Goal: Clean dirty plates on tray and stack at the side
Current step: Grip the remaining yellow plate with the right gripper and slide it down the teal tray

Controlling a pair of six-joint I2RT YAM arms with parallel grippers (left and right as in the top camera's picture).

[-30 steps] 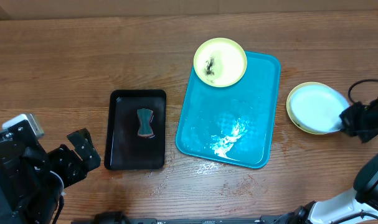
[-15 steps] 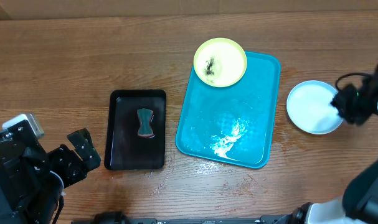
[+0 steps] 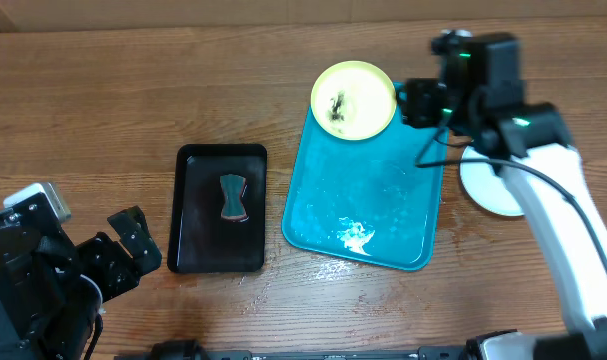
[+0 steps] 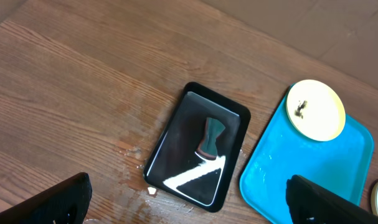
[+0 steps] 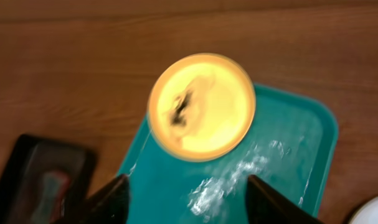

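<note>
I can see the pale yellow plate's rim lying free next to my open right gripper, so I should keep going toward that plate's edge until my fingers are on both sides of it, and then close them.
A pale yellow plate with a dark smear lies on the far left corner of the turquoise tray. The right wrist view shows the same plate ahead of my right gripper. That gripper hovers over the tray's far right part, open, with nothing between its fingers. A pale white plate lies on the table right of the tray, partly hidden under the right arm. My left gripper stays open near the front left, apart from everything. Its wrist view shows the smeared plate and the tray.
A black tray left of the turquoise one holds a dark sponge. Wet streaks shine on the turquoise tray's near part and on the wood in front of it. The right arm's cable crosses the tray's right rim.
My right arm has left the white plate at the right and swung up and left over the tray. Its gripper has opened. The left arm has not moved.
</note>
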